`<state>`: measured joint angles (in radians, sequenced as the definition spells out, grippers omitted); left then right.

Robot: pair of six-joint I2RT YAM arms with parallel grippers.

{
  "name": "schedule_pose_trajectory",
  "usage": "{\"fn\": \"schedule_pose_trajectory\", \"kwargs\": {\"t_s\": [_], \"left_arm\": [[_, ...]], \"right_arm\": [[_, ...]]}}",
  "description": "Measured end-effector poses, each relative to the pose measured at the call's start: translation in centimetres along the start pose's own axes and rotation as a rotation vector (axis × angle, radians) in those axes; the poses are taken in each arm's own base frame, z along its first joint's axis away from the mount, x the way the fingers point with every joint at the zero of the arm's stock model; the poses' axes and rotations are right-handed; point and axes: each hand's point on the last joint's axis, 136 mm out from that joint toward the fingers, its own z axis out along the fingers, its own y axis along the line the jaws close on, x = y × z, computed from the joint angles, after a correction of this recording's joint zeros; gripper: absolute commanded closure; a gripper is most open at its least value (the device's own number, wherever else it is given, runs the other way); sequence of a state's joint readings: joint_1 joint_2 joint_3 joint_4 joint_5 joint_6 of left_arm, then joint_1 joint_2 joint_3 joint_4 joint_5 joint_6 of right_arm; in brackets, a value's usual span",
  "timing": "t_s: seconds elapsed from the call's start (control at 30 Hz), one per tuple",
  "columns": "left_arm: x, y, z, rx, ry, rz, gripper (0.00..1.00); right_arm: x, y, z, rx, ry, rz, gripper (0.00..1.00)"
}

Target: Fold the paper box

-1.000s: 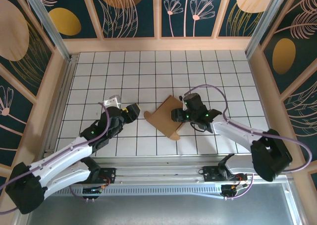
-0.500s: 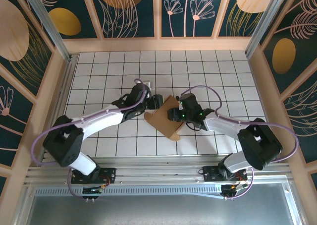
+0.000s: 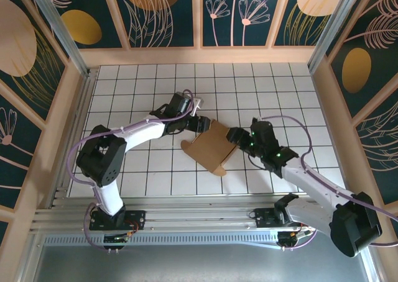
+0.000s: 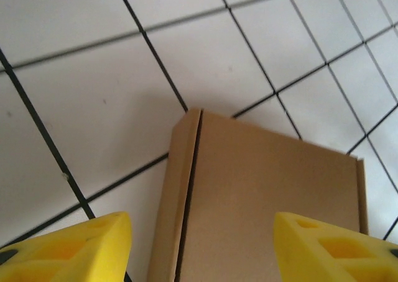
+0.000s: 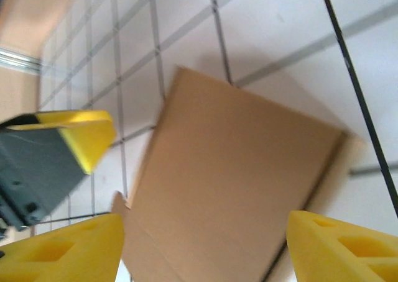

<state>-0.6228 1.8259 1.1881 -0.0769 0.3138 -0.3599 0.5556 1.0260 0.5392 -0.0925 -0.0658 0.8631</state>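
Note:
I should turn the paper box (image 3: 210, 146) straighter, because it lies crooked between my grippers, before my left gripper takes the paper box's side (image 4: 176, 195) and lifts it.
The paper box (image 3: 210, 147) is a flat brown cardboard piece lying askew on the white tiled table (image 3: 261, 89), with small tabs poking out at its left and near corners. My left gripper (image 3: 199, 124) hovers at its far left corner, jaws open. In the left wrist view the box (image 4: 261, 195) lies below the spread yellow fingertips (image 4: 81, 245), untouched by them. My right gripper (image 3: 232, 135) sits just off the box's right edge, open. The right wrist view looks across the box (image 5: 236, 176) between my wide-apart fingers (image 5: 342, 245), with the left gripper's yellow finger (image 5: 84, 133) beyond.
Wooden walls (image 3: 199, 56) with dark patterned panels enclose the table at the back and both sides. An aluminium rail (image 3: 199, 204) runs along the near edge by the arm bases. Open tiles lie behind and to either side of the box.
The left arm reached in to the box's far left corner. The right gripper drew back rightward off the box's edge and its jaws widened. The box stayed where it was.

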Motion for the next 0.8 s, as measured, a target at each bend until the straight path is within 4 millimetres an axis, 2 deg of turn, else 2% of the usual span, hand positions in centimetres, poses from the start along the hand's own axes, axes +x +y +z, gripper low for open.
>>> {"fn": "schedule_pose_trajectory", "kwargs": {"t_s": [0.07, 0.13, 0.3, 0.37, 0.5, 0.8], "left_arm": [[1.2, -0.1, 0.9, 0.034, 0.044, -0.006, 0.45], [2.0, -0.3, 1.5, 0.069, 0.072, -0.018, 0.49], [4.7, -0.1, 2.6, 0.119, 0.119, -0.056, 0.53], [5.4, -0.2, 2.8, 0.142, 0.125, -0.072, 0.53], [5.0, -0.2, 3.1, 0.145, 0.103, -0.080, 0.52], [4.1, 0.8, 2.6, 0.062, 0.065, -0.107, 0.33]], "right_arm": [[1.9, -1.7, 1.0, 0.049, 0.059, 0.040, 0.31], [3.4, -2.6, 1.7, 0.083, 0.101, 0.064, 0.31], [5.2, -4.2, 3.4, 0.136, 0.146, 0.095, 0.37], [5.4, -4.7, 3.9, 0.149, 0.147, 0.101, 0.39], [5.1, -4.5, 4.8, 0.139, 0.135, 0.093, 0.39], [3.1, -4.3, 5.6, 0.096, 0.071, 0.061, 0.57]]}}
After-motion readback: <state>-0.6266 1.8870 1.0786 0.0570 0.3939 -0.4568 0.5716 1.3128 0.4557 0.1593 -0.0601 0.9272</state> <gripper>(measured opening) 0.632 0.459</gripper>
